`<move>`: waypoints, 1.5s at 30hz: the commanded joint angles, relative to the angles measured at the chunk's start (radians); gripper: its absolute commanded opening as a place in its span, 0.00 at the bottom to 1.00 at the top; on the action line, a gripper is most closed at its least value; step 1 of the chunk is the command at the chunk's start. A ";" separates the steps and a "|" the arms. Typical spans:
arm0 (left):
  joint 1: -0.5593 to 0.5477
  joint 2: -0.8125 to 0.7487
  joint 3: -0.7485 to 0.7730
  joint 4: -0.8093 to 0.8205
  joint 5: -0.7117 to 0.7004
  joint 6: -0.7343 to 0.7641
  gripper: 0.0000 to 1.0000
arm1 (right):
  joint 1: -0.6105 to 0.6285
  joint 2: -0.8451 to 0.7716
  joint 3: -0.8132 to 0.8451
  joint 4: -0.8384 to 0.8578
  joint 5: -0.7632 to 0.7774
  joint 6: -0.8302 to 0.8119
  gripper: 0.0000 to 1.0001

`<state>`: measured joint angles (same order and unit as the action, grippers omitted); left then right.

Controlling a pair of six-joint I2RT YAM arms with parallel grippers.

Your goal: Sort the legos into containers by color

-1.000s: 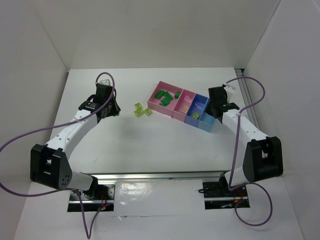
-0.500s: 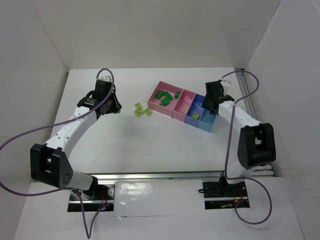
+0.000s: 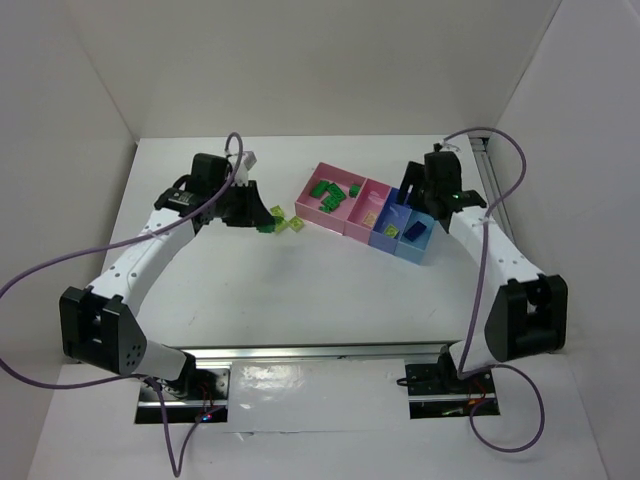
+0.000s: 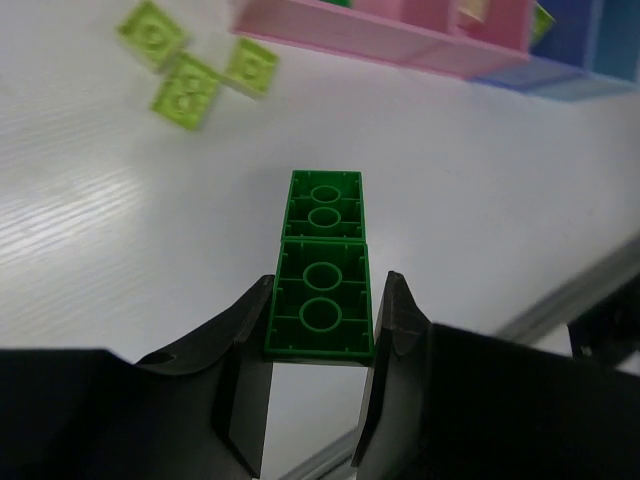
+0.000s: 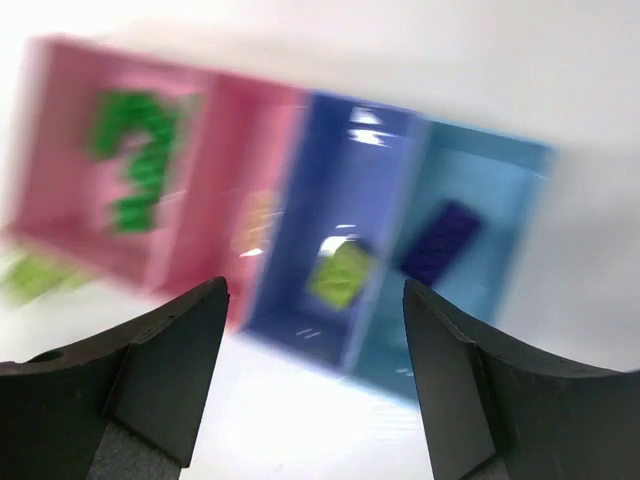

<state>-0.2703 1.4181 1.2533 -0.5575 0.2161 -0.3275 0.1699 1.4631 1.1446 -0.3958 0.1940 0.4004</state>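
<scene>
I can see the dark green lego's far brick [image 4: 325,206] sticking out free of my left gripper, so my right gripper should go on moving in before it closes on that brick [image 3: 267,228].
My left gripper [image 4: 322,300] is shut on a dark green lego [image 4: 320,310], two bricks end to end, held above the table. In the top view the left gripper [image 3: 258,218] hangs just left of the loose yellow-green legos [image 3: 276,212], which also show in the left wrist view as yellow-green legos [image 4: 187,90]. My right gripper [image 5: 312,292] is open and empty above the containers. The pink tray [image 5: 60,150] holds green legos [image 5: 135,160]. A yellow-green lego [image 5: 340,275] lies in the periwinkle tray [image 5: 300,200]. A dark blue lego [image 5: 440,240] lies in the light-blue tray [image 5: 500,220].
The tray row [image 3: 352,229] runs diagonally at the back right of the white table. A small pink compartment [image 3: 372,207] sits between the large pink and periwinkle ones. White walls enclose the table, and a metal rail [image 3: 320,352] runs along the near edge.
My right gripper opened and drew back up from the light-blue tray, where the dark blue lego now lies. My left gripper moved right with the green lego, close to the yellow-green ones.
</scene>
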 commanded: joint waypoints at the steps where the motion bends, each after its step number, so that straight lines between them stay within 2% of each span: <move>1: -0.018 -0.033 0.003 0.013 0.382 0.105 0.00 | -0.004 -0.110 0.015 0.081 -0.402 -0.109 0.78; 2: -0.018 -0.033 0.003 0.013 0.476 0.114 0.00 | -0.004 -0.110 0.015 0.068 -0.542 -0.121 0.80; 3: -0.018 -0.033 0.003 0.013 0.517 0.114 0.00 | -0.004 -0.098 0.033 0.052 -0.595 -0.133 0.84; 4: -0.018 -0.033 0.014 0.013 0.554 0.125 0.00 | 0.009 -0.075 0.047 0.031 -0.617 -0.133 0.94; 5: -0.018 -0.033 0.014 0.013 0.615 0.125 0.00 | 0.020 -0.063 0.075 0.005 -0.651 -0.133 0.95; 8: -0.018 0.002 0.035 0.022 0.727 0.139 0.00 | 0.049 -0.041 0.075 -0.021 -0.790 -0.172 0.96; 10: -0.018 0.022 0.035 0.022 0.824 0.150 0.00 | 0.062 -0.015 0.075 -0.021 -0.956 -0.210 0.95; 12: -0.018 0.042 0.047 0.022 0.853 0.150 0.00 | 0.071 0.009 0.075 -0.041 -1.130 -0.236 0.94; 16: -0.027 0.091 0.057 0.044 0.920 0.150 0.00 | 0.094 0.086 0.121 -0.121 -1.337 -0.326 0.96; 19: -0.027 0.131 0.075 0.044 0.940 0.150 0.00 | 0.131 0.126 0.176 -0.208 -1.389 -0.421 0.96; 26: -0.027 0.193 0.150 0.015 0.962 0.191 0.00 | 0.189 0.223 0.273 -0.331 -1.423 -0.526 0.96; 33: -0.027 0.211 0.159 -0.005 0.982 0.234 0.00 | 0.237 0.267 0.293 -0.227 -1.421 -0.448 0.94; 39: -0.027 0.234 0.179 -0.088 0.982 0.294 0.00 | 0.247 0.299 0.284 -0.124 -1.453 -0.377 0.79; 45: -0.018 0.243 0.179 -0.125 0.991 0.327 0.00 | 0.256 0.299 0.273 -0.101 -1.462 -0.342 0.56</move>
<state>-0.2913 1.6596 1.4010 -0.6460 1.1477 -0.0509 0.4160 1.7660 1.3937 -0.5724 -1.2453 0.0322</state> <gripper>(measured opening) 0.373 0.589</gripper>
